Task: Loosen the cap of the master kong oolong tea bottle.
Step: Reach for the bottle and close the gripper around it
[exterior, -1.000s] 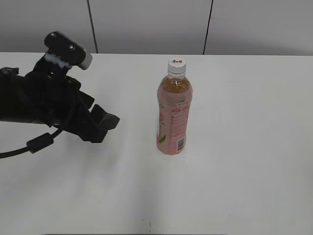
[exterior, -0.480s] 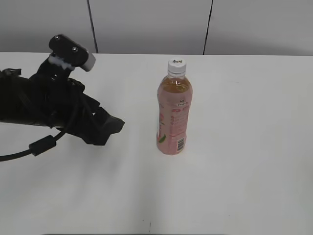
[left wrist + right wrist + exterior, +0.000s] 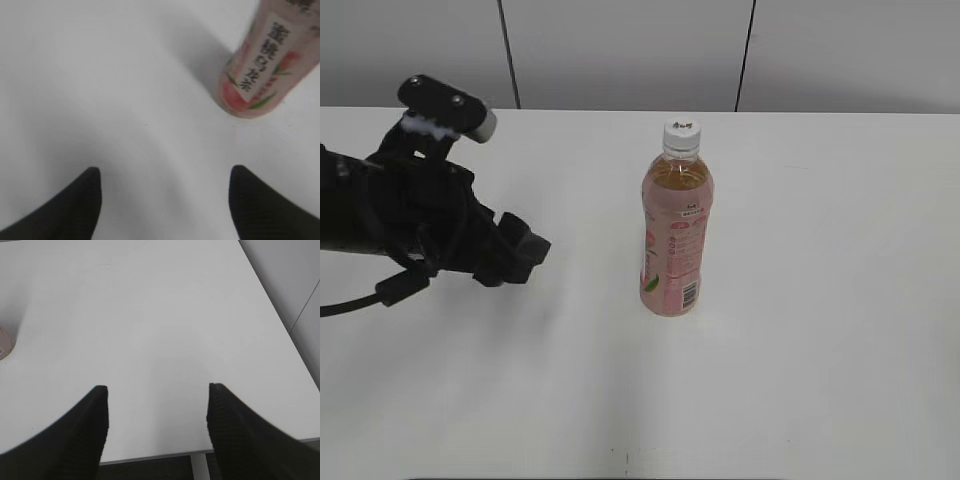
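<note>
I should level my left gripper and bring its fingers around the pink label [image 3: 676,243], because the gripper is pointing down at the white table [image 3: 562,288] next to the bottle.
The master kong oolong tea bottle [image 3: 675,240] stands upright on the white table [image 3: 820,300], amber tea above a pink label. Its white cap [image 3: 682,131] with a small dark mark sits on top. My left gripper [image 3: 525,255] is open and empty, low over the table to the left of the bottle with a clear gap between them. In the left wrist view the bottle's lower part [image 3: 257,75] shows at the upper right, ahead of the open gripper [image 3: 162,175]. My right gripper [image 3: 156,390] is open and empty; it does not show in the exterior view.
A grey panelled wall [image 3: 620,50] runs behind the table. The right wrist view shows bare table [image 3: 150,315], its near edge at the bottom and its right edge, plus a sliver of the bottle's base [image 3: 4,346] at the far left.
My left arm first moved a little right toward the bottle, then drew back left. Its gripper is now farther from the bottle. The bottle has not moved.
</note>
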